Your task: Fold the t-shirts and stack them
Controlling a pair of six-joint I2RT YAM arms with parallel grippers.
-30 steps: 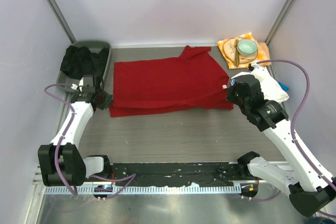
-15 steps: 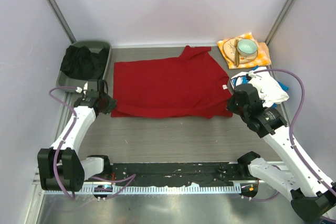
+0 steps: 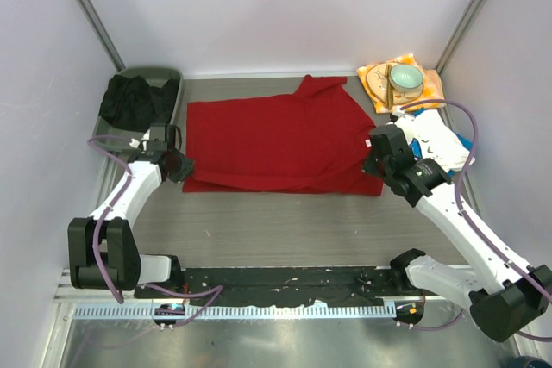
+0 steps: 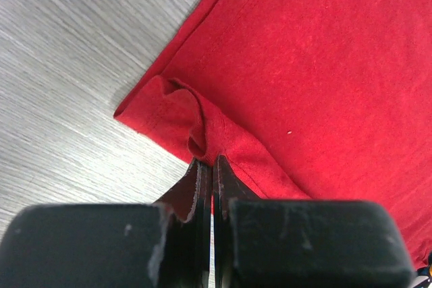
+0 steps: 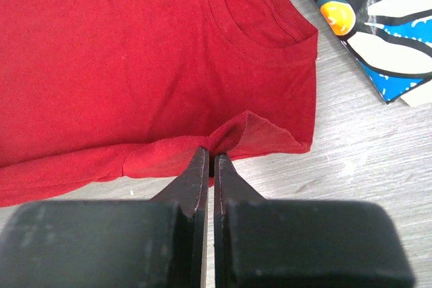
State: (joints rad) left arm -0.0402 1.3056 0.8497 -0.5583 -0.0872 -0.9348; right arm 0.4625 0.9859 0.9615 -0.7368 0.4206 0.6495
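Observation:
The robot's grippers are pinching both ends of the red t-shirt's near edge, so the right gripper goes on carrying it over the flat body until it lies there.
The red t-shirt lies spread across the middle of the table, its near edge folded back. My left gripper is shut on the shirt's near left corner, which bunches at the fingertips. My right gripper is shut on the near right edge just below the collar. The white daisy-print t-shirt with blue cloth lies crumpled at the right, partly behind my right arm; its print shows in the right wrist view.
A dark green tray with black cloth stands at the back left. An orange-yellow cloth with a plate and green bowl lies at the back right. White walls close in on both sides.
Both grippers have moved down with the red shirt's near edge pinched. The shirt's near edge now lies lower and straighter.

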